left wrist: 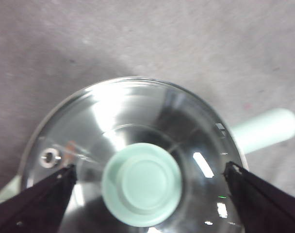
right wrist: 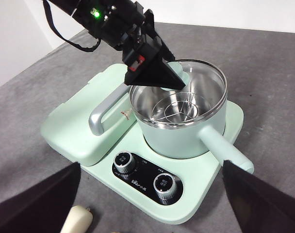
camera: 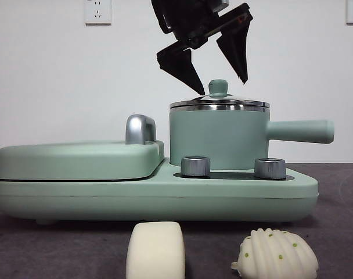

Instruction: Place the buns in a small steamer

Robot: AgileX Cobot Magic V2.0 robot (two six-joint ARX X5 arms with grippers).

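I expect the glass lid [camera: 219, 104] to come free and hang level when I lift it, because the green knob [camera: 218, 88] is in the middle of the lid.
The small steamer [camera: 220, 136] stands on the right half of a mint-green cooker base, its glass lid [left wrist: 133, 111] on. My left gripper [camera: 223, 87] hangs open just above the lid, one jaw on each side of the green knob [left wrist: 141, 184] without touching it. In the right wrist view the left gripper [right wrist: 155, 73] hovers over the steamer [right wrist: 181, 131]. Two buns lie on the table in front of the cooker: a smooth block [camera: 156, 251] and a ridged shell-shaped one with green dots [camera: 276, 254]. My right gripper [right wrist: 152, 164] is open and empty, high above the cooker's front.
The flat lidded griddle [camera: 78, 160] with a chrome handle [camera: 140, 129] fills the cooker's left half. Two steel dials [camera: 195, 165] [camera: 270, 168] sit in front of the steamer. Its long handle [camera: 298, 131] juts right. A white wall closes the back.
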